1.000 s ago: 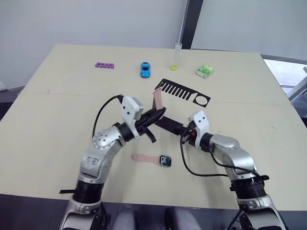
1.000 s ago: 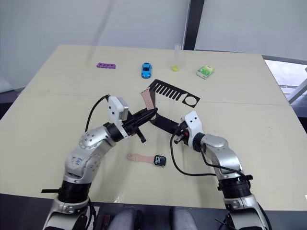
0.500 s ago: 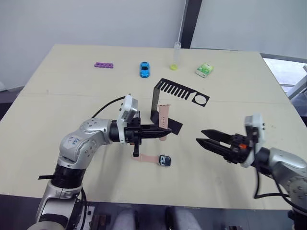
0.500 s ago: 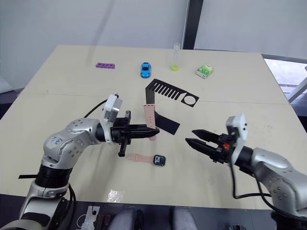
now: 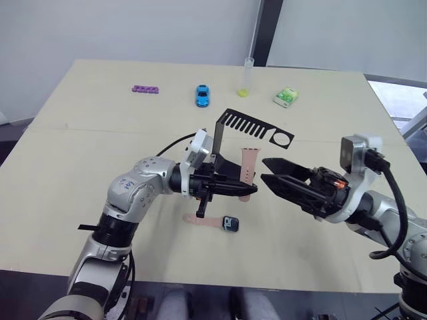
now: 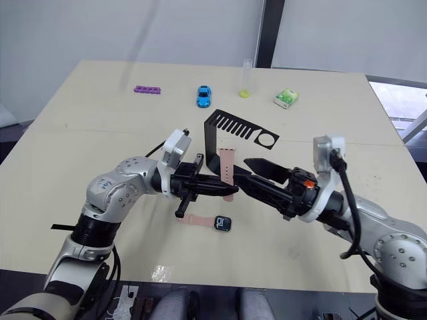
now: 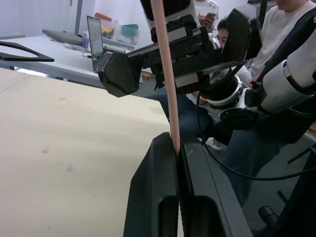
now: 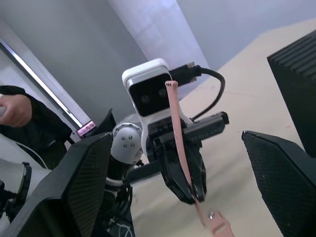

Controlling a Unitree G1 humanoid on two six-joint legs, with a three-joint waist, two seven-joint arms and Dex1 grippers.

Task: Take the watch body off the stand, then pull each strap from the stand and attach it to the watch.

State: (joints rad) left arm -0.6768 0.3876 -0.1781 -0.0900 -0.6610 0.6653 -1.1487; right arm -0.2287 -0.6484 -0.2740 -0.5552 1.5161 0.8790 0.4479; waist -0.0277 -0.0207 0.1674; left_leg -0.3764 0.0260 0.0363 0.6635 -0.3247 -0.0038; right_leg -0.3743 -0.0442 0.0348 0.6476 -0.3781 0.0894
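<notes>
The pink strap (image 5: 248, 167) stands upright (image 5: 250, 153) above the fingers of the robot's left gripper, so the strap will bend just a little when the robot slides it into the watch body.
My left gripper (image 5: 241, 191) is shut on the lower end of a pale pink strap (image 5: 249, 162), which it holds upright above the table, in front of the stand (image 5: 217, 148). In the left wrist view the strap (image 7: 166, 74) rises from between the closed fingers (image 7: 157, 197). My right gripper (image 5: 265, 171) stands open, its two black fingers pointing at the strap from the right, one tip close beside it. The watch body (image 5: 230, 224) lies on the table below, with the other strap (image 5: 201, 221) joined to its left side.
Along the far side of the table (image 5: 80, 173) lie a purple bar with holes (image 5: 145, 89), a blue toy car (image 5: 201, 96), a clear tube with a yellow base (image 5: 245, 79) and a green-and-white packet (image 5: 285, 98). People sit beyond the table edge (image 7: 276, 29).
The right gripper let go of the stand's foot, opened wide and came in toward the strap. The left gripper carried the strap off the stand, to the right.
</notes>
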